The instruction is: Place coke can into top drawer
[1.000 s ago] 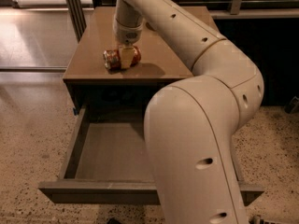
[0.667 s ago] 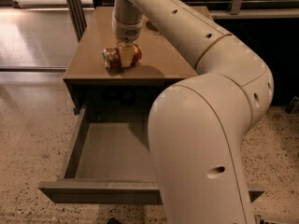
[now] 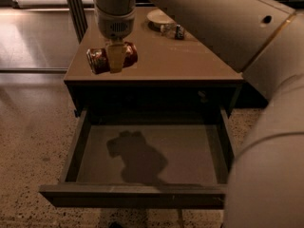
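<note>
The coke can (image 3: 98, 60) hangs high and off toward one side of the open top drawer, so my gripper should swing back and lower it toward the drawer's middle (image 3: 156, 154).
The coke can (image 3: 97, 61) is red with silver ends and lies sideways in my gripper (image 3: 115, 60). The gripper is shut on its middle, with one pale finger (image 3: 115, 63) crossing the front of the can. The can hangs over the front left part of the brown table (image 3: 190, 63), near its front edge. The top drawer (image 3: 133, 194) is pulled wide open below the table. Its flat floor holds nothing but the shadow of the gripper and can.
A pale bowl (image 3: 159, 17) and a clear plastic bottle with a dark label (image 3: 173, 31) sit at the back of the table. My large arm fills the right side and top of the view. Speckled floor surrounds the drawer.
The gripper has lifted the can from the tabletop and carried it toward the table's front edge, over the open drawer's side. The arm has swung and now covers more of the right side.
</note>
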You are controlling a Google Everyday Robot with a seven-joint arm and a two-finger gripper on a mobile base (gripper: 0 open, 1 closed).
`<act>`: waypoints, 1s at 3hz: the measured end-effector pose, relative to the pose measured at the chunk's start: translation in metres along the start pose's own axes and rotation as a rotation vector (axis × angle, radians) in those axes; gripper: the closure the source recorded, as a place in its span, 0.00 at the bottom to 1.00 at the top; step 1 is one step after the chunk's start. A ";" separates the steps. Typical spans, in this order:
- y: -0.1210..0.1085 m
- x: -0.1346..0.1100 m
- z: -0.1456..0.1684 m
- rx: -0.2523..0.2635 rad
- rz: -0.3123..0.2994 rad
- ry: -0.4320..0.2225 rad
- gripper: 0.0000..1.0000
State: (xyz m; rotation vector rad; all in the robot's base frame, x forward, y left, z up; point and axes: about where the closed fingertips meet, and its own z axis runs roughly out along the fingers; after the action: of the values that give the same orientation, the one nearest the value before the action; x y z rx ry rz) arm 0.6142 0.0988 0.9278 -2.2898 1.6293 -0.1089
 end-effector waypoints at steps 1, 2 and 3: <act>0.074 -0.025 -0.071 0.069 -0.007 -0.027 1.00; 0.074 -0.024 -0.066 0.064 -0.005 -0.029 1.00; 0.076 -0.019 -0.029 0.024 0.009 -0.034 1.00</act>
State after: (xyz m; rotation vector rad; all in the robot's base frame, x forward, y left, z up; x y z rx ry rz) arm 0.5317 0.0882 0.9342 -2.2535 1.6131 -0.0869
